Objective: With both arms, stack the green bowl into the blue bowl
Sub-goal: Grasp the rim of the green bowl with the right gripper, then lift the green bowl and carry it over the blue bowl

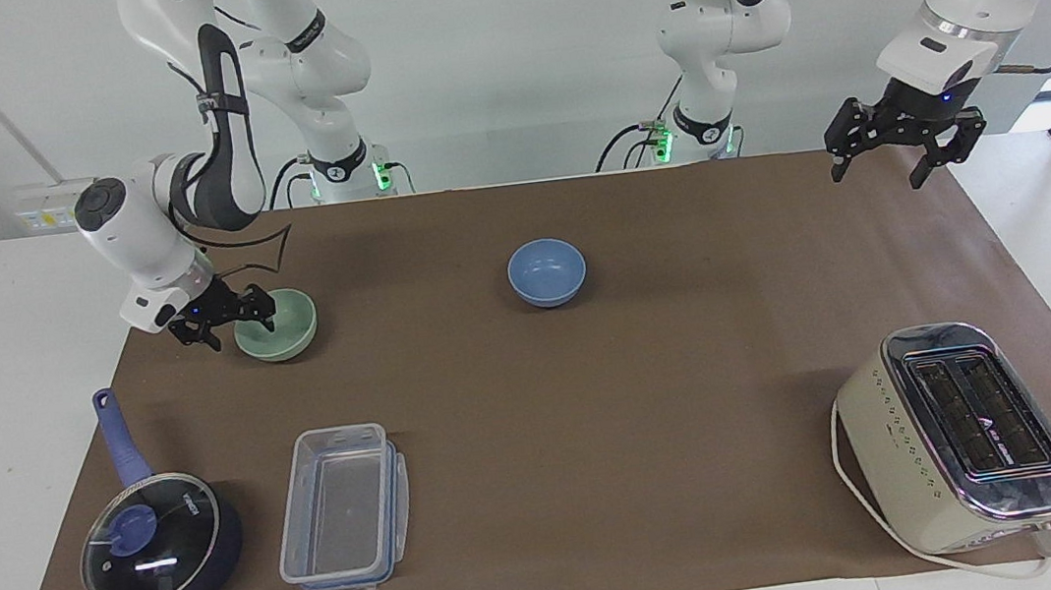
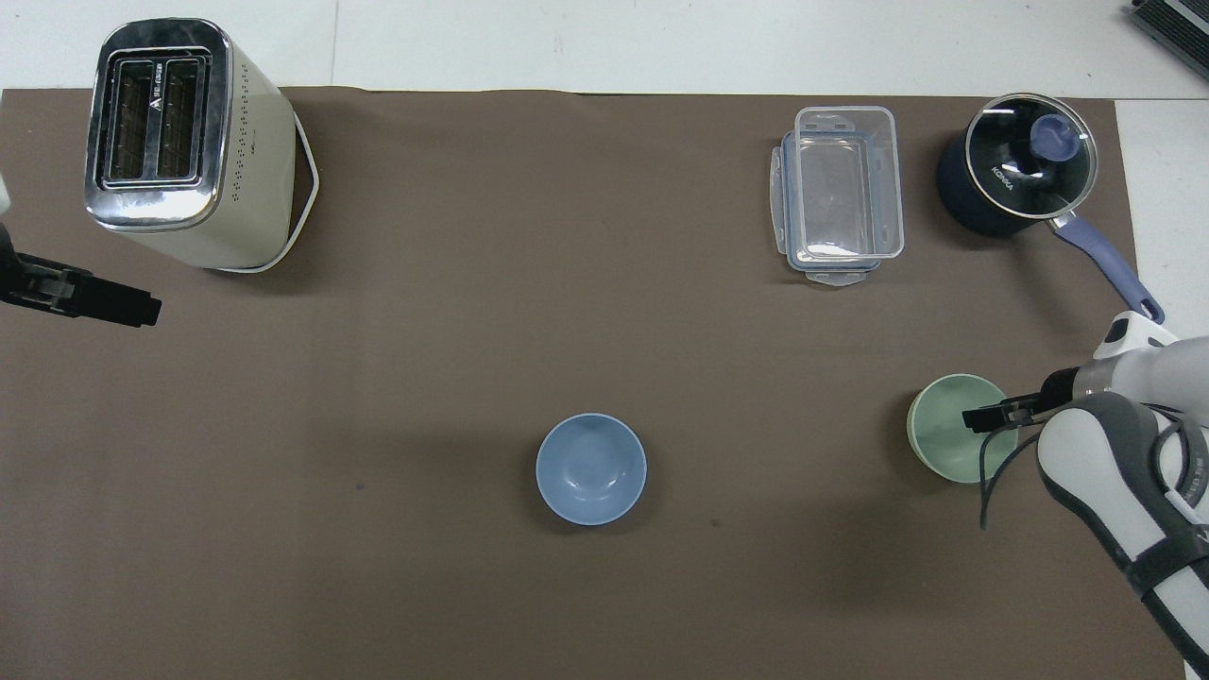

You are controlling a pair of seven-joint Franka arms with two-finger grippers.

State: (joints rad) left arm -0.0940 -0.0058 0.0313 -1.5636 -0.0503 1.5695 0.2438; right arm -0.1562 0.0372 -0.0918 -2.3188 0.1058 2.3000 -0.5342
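My gripper is about to lift the green bowl [image 2: 947, 435] and carry it over the blue bowl. Both bowls look equally wide, so the green bowl should then cover the blue rim [image 2: 590, 416] from above.
The green bowl [image 1: 287, 327] sits upright on the brown mat toward the right arm's end; it also shows in the overhead view [image 2: 945, 444]. My right gripper [image 1: 237, 326] is low at its rim on the side toward the table's end, open, with one finger inside the bowl and one outside; in the overhead view it [image 2: 987, 416] covers that rim. The blue bowl [image 1: 547, 273] stands empty near the mat's middle, also in the overhead view [image 2: 591, 469]. My left gripper [image 1: 905, 151] hangs open and empty in the air over the mat's corner at the left arm's end [image 2: 123, 307].
A cream toaster [image 1: 962, 433] stands at the left arm's end, farther from the robots. A clear lidded container [image 1: 345, 513] and a dark blue saucepan with glass lid [image 1: 158, 545] lie farther from the robots than the green bowl. The brown mat [image 1: 598, 405] covers the table.
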